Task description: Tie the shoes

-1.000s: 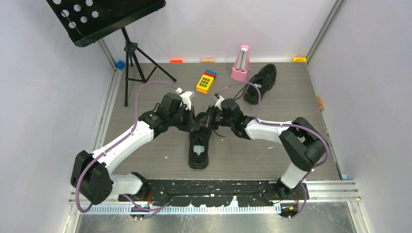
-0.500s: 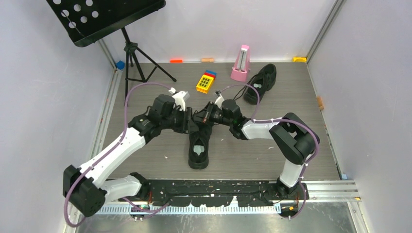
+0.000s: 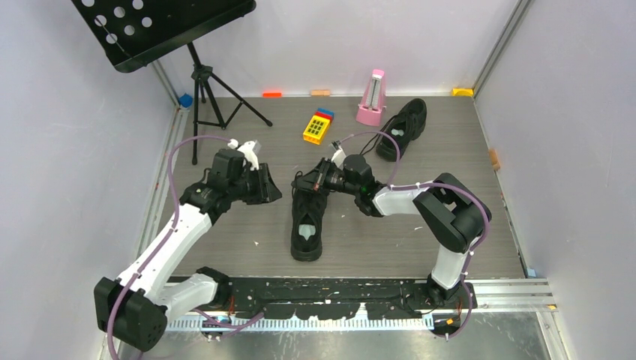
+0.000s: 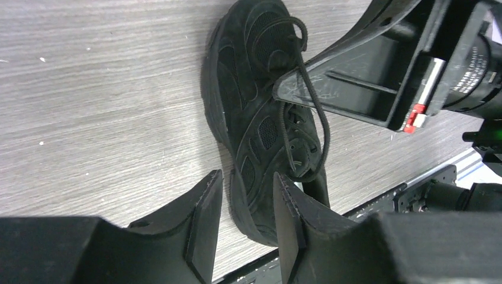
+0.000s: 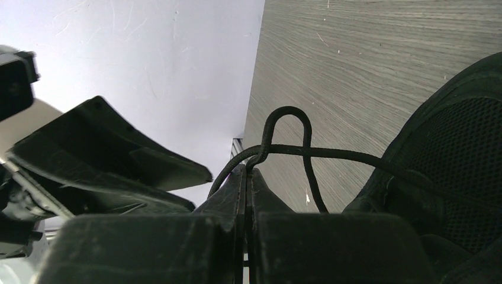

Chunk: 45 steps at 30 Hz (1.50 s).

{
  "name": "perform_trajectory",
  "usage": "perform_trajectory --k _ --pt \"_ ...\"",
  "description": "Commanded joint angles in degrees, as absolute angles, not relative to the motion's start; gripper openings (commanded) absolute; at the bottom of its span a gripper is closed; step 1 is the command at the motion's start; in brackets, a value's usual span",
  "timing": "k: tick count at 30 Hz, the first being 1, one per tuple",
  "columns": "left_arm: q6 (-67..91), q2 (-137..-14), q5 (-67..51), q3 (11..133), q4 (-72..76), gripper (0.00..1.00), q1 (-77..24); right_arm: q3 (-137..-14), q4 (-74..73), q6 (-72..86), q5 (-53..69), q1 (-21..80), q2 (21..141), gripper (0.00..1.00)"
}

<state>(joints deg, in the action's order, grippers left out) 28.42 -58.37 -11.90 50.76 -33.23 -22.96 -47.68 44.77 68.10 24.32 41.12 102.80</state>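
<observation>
My left gripper should take the lace's hanging bend point(image 4: 312, 176) before my right gripper opens, because the lace hangs over my right gripper's fingers point(image 4: 312, 89) above the shoe.
A black shoe point(image 3: 307, 225) with a pale insole patch lies in the middle of the floor, heel toward me. My right gripper point(image 3: 317, 181) is over its toe end, shut on a loop of its thin black lace point(image 5: 285, 125), which is pinched at the fingertips point(image 5: 247, 172). My left gripper point(image 3: 273, 193) hangs open and empty to the left of the shoe. In the left wrist view the gripper point(image 4: 243, 204) frames the shoe point(image 4: 254, 100), with the lace draped over my right gripper point(image 4: 355, 89). The second shoe point(image 3: 403, 127) lies at the back right.
A black music stand point(image 3: 196, 82) stands at the back left. A pink metronome point(image 3: 372, 99) and a yellow toy block point(image 3: 316, 127) sit near the back wall. Pale walls close in both sides, and a black rail point(image 3: 330, 296) runs along the near edge.
My left gripper has drawn back to the left, away from the shoe's toe, and now hangs open. My right gripper stays at the toe, still holding the lace.
</observation>
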Motion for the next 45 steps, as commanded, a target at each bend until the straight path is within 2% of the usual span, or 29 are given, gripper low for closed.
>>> perform_trajectory --k 1,4,20,23,27,28,30,33,36,42,45 --pt "29.2 -61.1 -20.2 48.9 -26.7 0.39 -21.0 -49.4 47.8 68.3 25.2 41.0 103.2 0.00" --pt "30.7 -60.7 -25.6 46.3 -20.4 0.42 -20.9 -49.3 47.7 68.3 25.3 41.0 103.2 0.00" --pt "32.4 -67.7 -28.0 45.1 -14.4 0.42 -20.9 -50.5 49.1 69.8 26.0 41.0 104.4 0.00" --pt "32.3 -69.5 -27.8 45.5 -13.8 0.31 -20.9 -50.5 49.6 70.2 26.1 41.1 104.4 0.00" --pt "30.9 -71.4 -29.1 45.1 -10.6 0.02 -20.9 -49.8 48.6 69.7 26.0 41.1 103.7 0.03" --pt "30.0 -71.9 -28.7 45.7 -11.1 0.00 -20.9 -49.4 48.0 69.1 25.8 41.0 103.2 0.04" --pt "27.3 -72.3 -27.0 47.4 -14.9 0.00 -20.9 -48.8 45.7 67.5 25.3 40.7 101.6 0.07" --pt "25.9 -70.8 -24.3 48.6 -18.9 0.00 -20.9 -48.2 38.0 62.8 23.7 40.2 97.4 0.23" --pt "26.6 -67.6 -21.9 48.9 -22.5 0.00 -21.1 -48.0 25.7 54.8 20.3 39.8 91.7 0.34" --pt "25.6 -65.3 -18.7 50.1 -27.9 0.00 -21.8 -49.4 7.5 40.6 16.9 38.3 82.6 0.48" --pt "25.7 -66.2 -19.8 50.8 -28.0 0.00 -22.2 -52.9 -1.4 32.4 15.7 37.1 82.8 0.53"
